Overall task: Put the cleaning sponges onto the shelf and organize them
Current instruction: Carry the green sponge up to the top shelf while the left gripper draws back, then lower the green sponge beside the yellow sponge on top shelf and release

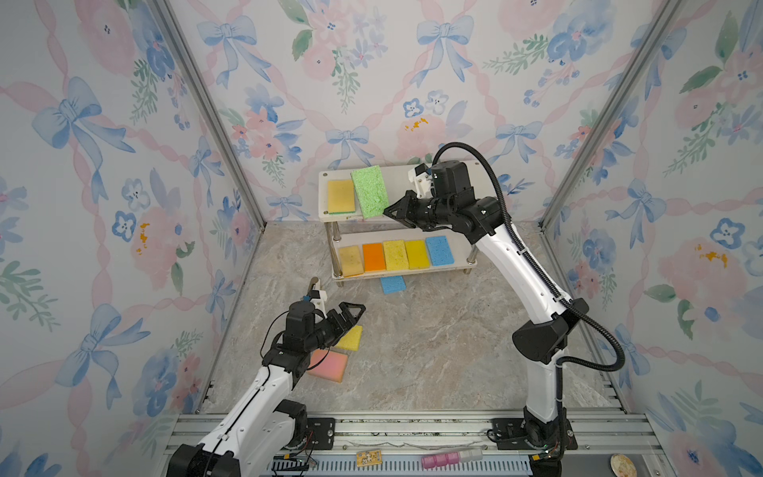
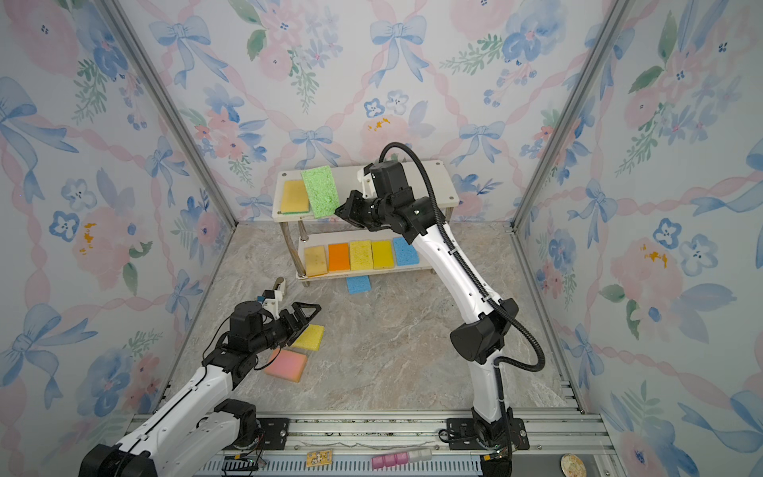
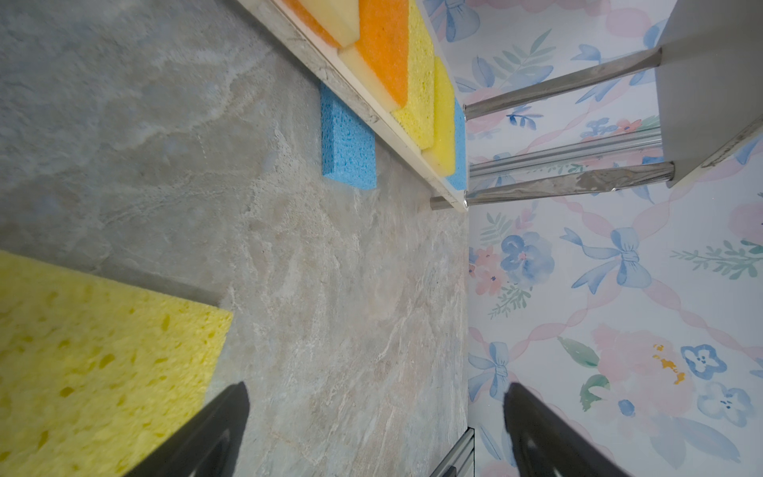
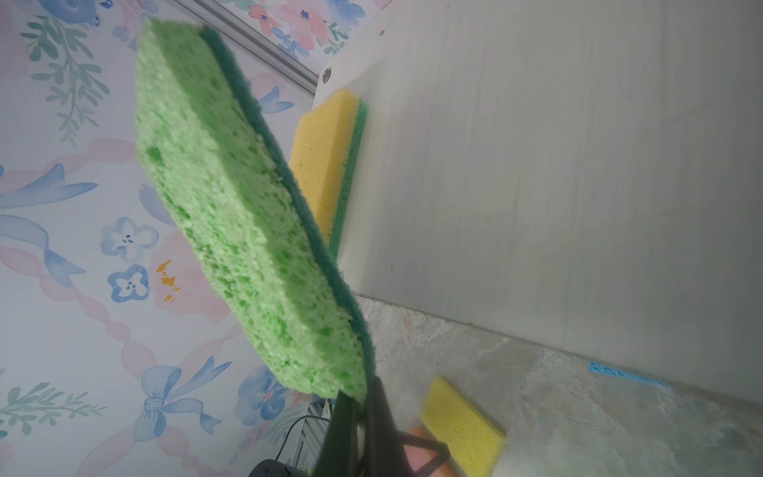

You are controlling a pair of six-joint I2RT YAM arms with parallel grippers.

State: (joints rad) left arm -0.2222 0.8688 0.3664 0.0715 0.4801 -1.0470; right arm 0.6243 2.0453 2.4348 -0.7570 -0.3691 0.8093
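Observation:
The green sponge's scouring side (image 4: 290, 183) is facing down over the free board (image 4: 387, 191) beside the yellow sponge. My right gripper keeps lowering the green sponge and lets go of it there.
My right gripper (image 1: 387, 211) (image 4: 359, 406) is shut on one corner of a green sponge (image 1: 369, 192) (image 4: 231, 214), held tilted just above the top board of the white shelf (image 1: 400, 181), next to a yellow sponge (image 1: 341, 196) that lies there. Several sponges, tan, orange, yellow and blue, line the lower board (image 1: 413, 271). A blue sponge (image 1: 392, 285) (image 3: 349, 144) lies on the table at the shelf's foot. My left gripper (image 1: 356, 317) (image 3: 376, 388) is open and empty, hovering over a yellow sponge (image 1: 351, 338) (image 3: 95, 363); a pink sponge (image 1: 330, 365) lies beside it.
Floral walls with aluminium corner posts (image 1: 214, 124) close in the marble table on three sides. Along the front runs a metal rail (image 1: 413, 429) that bears both arm bases, with pink blocks (image 1: 439, 459) and a small yellow card (image 1: 368, 457) in front of it.

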